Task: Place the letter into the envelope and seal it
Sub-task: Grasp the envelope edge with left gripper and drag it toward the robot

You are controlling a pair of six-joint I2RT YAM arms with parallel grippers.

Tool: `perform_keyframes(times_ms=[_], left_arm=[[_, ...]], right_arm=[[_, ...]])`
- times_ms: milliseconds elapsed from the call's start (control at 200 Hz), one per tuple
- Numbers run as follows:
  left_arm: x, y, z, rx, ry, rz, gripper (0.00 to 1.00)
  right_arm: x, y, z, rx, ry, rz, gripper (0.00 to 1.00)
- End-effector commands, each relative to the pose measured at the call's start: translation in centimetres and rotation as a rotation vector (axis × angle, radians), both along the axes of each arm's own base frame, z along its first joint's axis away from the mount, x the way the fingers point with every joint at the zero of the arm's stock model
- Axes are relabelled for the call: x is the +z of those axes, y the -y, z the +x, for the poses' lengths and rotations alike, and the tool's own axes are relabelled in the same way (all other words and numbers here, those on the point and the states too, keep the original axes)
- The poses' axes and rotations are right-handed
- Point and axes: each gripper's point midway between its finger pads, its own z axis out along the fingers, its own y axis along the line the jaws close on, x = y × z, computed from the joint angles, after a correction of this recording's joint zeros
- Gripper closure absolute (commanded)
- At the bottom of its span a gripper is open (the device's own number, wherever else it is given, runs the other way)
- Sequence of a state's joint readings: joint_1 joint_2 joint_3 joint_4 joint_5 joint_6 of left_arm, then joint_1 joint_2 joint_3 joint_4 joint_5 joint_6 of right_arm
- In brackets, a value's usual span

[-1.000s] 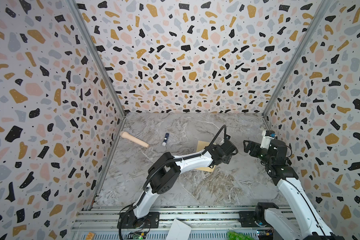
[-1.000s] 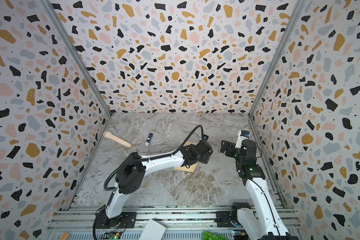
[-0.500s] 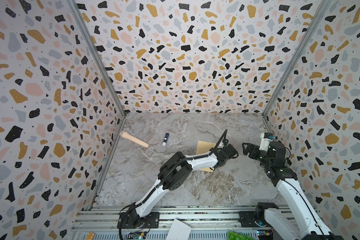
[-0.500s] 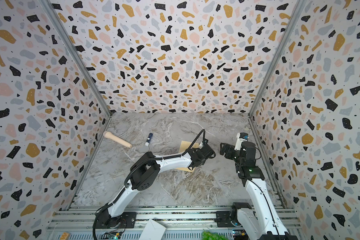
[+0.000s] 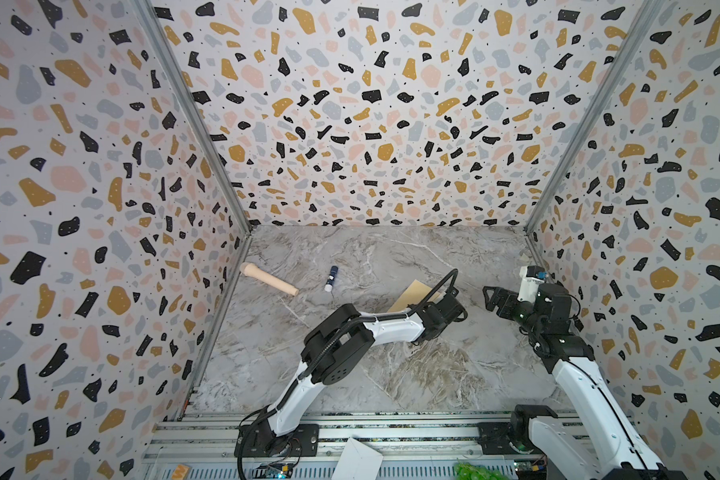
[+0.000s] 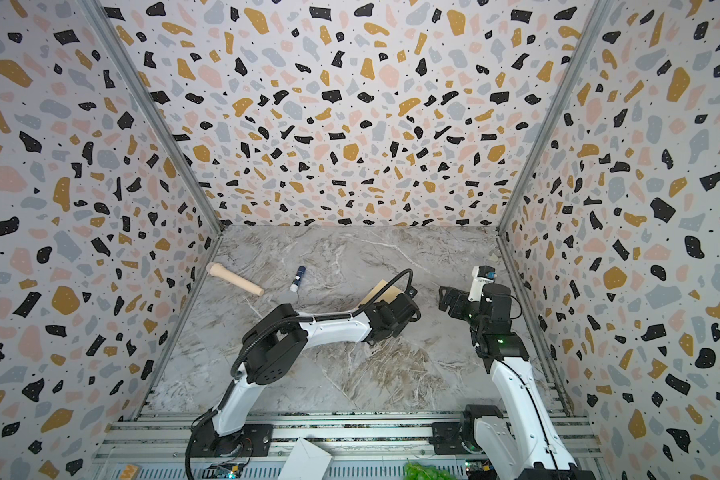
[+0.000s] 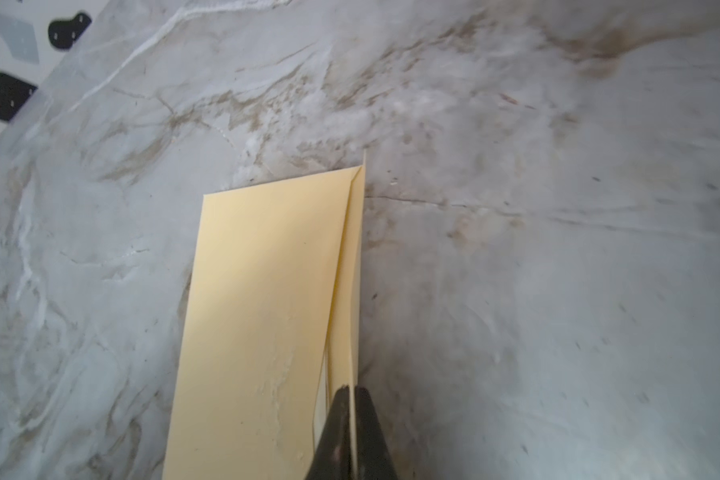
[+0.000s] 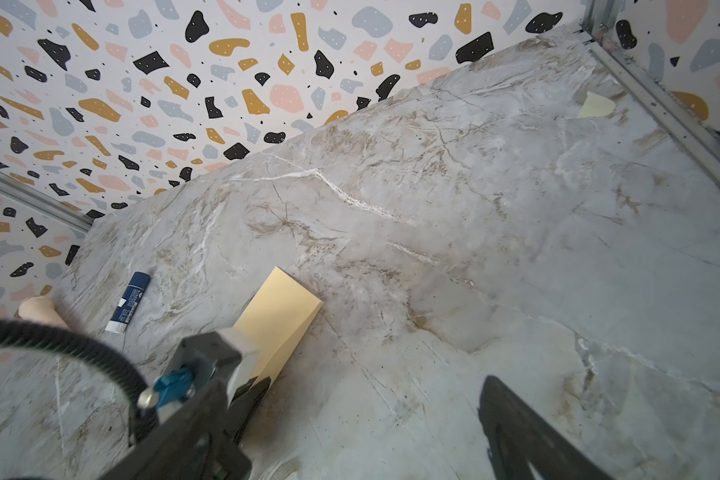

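The left gripper has its fingers on the envelope's flap edge (image 7: pixel 357 264), with clear marble (image 5: pixel 432 364) toward the front bar, so it should go on turning the envelope until the flap faces the bar.
The tan envelope (image 7: pixel 262 316) lies flat on the marble floor, mid-right in both top views (image 5: pixel 413 292) (image 6: pixel 378 292). My left gripper (image 7: pixel 353 388) is shut on the thin raised flap edge (image 7: pixel 349 291) along one long side; its dark fingers pinch the paper between them. In the right wrist view the left gripper (image 8: pixel 262 384) sits at the envelope's (image 8: pixel 281 316) near end. My right gripper (image 5: pixel 491 299) (image 6: pixel 445 297) hovers just right of the left one, open and holding nothing; both of its fingers (image 8: pixel 512 428) show. The letter is hidden.
A wooden roller (image 5: pixel 269 279) and a blue-and-white glue stick (image 5: pixel 331 278) lie at the back left. A small cream scrap (image 8: pixel 595 104) rests near the back right corner. Patterned walls close in three sides. White paper (image 5: pixel 356 459) lies on the front rail.
My left gripper has reached down and to the right to the envelope's edge and closed on its flap. The right gripper drifted slightly and stayed open.
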State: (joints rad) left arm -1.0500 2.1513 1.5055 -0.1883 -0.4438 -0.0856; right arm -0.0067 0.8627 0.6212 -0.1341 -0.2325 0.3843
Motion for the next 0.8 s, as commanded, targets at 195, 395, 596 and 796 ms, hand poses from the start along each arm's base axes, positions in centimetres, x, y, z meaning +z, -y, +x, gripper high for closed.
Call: perform_keyframes(times_ms=[195,395,596,796], left_arm=[[5.8,-3.0,-7.7,-0.706,0.309,0.078,1.00],[6.6,-5.7,-9.4,-0.863,0.472,0.181,1.00],[5.8,-5.7,-10.8,-0.949,0.503,0.137,1.00],[3.3,-5.4,-11.1,-0.972,0.431,0.147,1.00]], right_arm=[[0.6,-0.6,-0.2,0.033,0.033,0.037,0.05],[0.7,-1.2,-0.4,0.060,0.043,0.054,0.05],[1.2,-1.6,-0.6,0.087,0.054,0.066,0.05],[1.3,-2.0,-0.8,0.103,0.055,0.074,0.05]])
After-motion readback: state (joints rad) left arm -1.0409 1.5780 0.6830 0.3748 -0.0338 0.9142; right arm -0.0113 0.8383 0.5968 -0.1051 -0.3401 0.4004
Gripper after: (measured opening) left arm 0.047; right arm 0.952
